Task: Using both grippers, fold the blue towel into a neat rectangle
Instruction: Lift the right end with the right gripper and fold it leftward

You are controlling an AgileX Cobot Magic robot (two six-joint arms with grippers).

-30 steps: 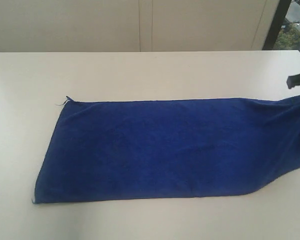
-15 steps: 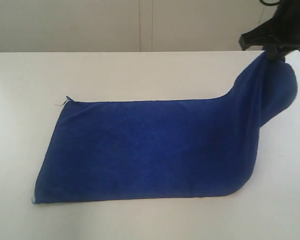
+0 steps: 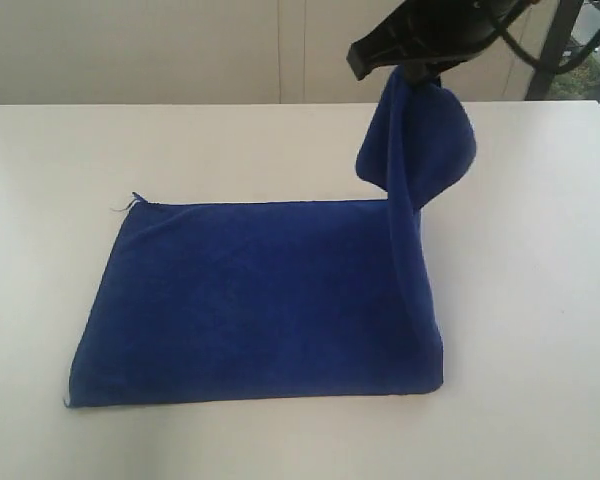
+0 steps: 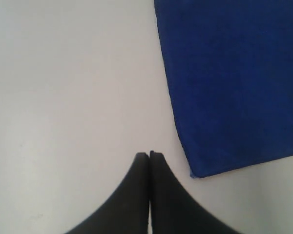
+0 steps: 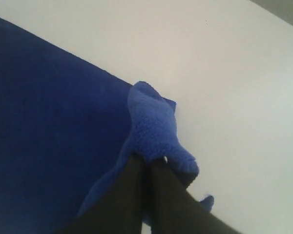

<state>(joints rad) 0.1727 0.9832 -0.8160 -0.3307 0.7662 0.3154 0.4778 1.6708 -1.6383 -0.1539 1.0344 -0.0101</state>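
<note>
The rest of the blue towel is flat under the towel's raised end, so my right gripper should go on moving that end to the towel's opposite edge and let go there.
The blue towel lies flat on the white table with its right end lifted into a hanging fold. My right gripper is shut on that raised end, high above the towel's far right corner. In the right wrist view a bunch of towel sticks out past the closed right gripper. My left gripper is shut on nothing, over bare table beside a corner of the towel. It is out of the exterior view. A thin loose thread sticks out at the far left corner.
Pale cabinet doors stand behind the table's far edge. A dark window frame is at the back right. Bare tabletop surrounds the towel.
My right gripper has lifted the towel's right end and carried it up and to the left. The flat part has shortened from the right. The left end has not moved.
</note>
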